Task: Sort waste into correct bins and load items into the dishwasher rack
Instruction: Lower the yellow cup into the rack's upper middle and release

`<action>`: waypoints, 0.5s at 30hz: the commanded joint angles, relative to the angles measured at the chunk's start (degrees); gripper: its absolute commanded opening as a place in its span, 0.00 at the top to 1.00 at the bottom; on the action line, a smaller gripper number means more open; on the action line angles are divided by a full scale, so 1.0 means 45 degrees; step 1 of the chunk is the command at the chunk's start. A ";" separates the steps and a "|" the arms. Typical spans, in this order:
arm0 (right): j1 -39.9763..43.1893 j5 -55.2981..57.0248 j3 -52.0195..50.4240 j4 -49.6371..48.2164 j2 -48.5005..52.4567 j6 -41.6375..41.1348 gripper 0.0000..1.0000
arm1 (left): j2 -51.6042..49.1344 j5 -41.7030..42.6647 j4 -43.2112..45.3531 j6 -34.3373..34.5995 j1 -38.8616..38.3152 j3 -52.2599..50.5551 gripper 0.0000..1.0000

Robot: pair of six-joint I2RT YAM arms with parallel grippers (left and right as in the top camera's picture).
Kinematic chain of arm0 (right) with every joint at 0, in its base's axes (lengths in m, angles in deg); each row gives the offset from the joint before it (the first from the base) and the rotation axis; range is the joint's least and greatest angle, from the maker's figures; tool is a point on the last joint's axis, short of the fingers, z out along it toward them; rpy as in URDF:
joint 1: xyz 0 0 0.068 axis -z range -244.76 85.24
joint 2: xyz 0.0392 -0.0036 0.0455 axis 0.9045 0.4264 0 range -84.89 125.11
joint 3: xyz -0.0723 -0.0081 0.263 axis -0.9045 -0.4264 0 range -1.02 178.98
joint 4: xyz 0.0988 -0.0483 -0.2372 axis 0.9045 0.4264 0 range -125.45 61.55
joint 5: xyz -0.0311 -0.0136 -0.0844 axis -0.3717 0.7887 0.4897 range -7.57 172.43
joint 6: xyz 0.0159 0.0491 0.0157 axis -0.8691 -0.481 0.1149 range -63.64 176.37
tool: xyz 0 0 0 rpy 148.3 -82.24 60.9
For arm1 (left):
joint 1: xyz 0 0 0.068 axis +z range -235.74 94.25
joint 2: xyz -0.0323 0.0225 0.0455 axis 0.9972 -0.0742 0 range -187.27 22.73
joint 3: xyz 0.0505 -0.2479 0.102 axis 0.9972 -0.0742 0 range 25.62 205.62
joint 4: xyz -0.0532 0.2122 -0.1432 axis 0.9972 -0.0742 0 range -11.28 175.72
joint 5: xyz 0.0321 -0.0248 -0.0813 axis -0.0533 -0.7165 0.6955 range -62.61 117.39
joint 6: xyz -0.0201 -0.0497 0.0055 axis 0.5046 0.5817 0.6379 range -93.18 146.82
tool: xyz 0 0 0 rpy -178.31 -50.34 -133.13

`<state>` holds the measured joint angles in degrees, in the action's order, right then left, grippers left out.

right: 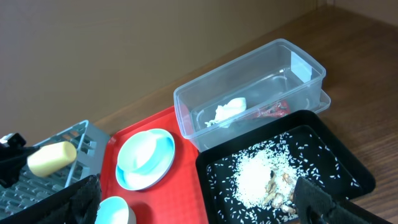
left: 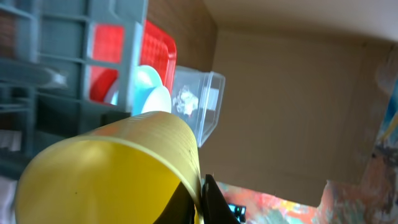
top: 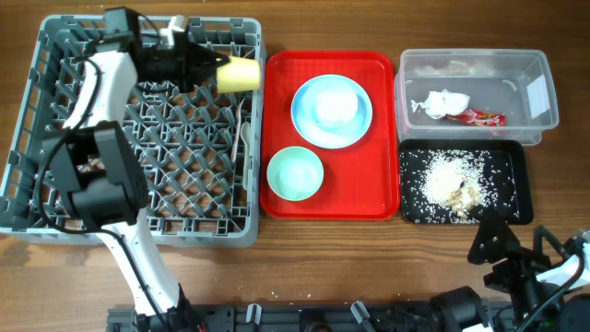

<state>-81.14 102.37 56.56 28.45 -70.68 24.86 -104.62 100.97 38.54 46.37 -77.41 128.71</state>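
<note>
I should have my left gripper pull back the yellow cup lying on its side, its end over the rack's edge, and tip it down among the rack's pegs.
My left gripper is shut on the rim of the yellow cup, held on its side over the back right edge of the grey dishwasher rack. The left wrist view shows the fingers pinching the cup wall. The blue plate holds a pale bowl on the red tray; a mint bowl sits nearer. The clear tub holds the napkin and red wrapper. The black tray holds rice. My right gripper is open and empty.
A white utensil lies along the rack's right side. The right arm sits at the table's front right, in front of the black tray. The tub and the black tray stand one behind the other, right of the red tray.
</note>
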 commanded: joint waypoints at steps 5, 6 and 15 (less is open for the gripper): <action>0.0063 -0.0063 0.0019 0.0010 -0.0126 -0.0126 0.00 | -0.0325 -0.3361 -0.0685 -0.0641 0.0408 0.0000 0.96; 0.0063 -0.0063 0.0019 0.0010 -0.0126 -0.0126 0.00 | -0.0325 -0.3672 -0.0743 -0.0641 0.0471 0.0000 0.96; 0.0063 -0.0063 0.0019 0.0010 -0.0126 -0.0131 0.00 | -0.0325 -0.7427 -0.2511 -0.0826 0.1103 0.0000 0.96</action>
<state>-81.14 102.37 56.56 28.45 -70.68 24.86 -103.16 84.25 27.61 45.56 -73.34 130.33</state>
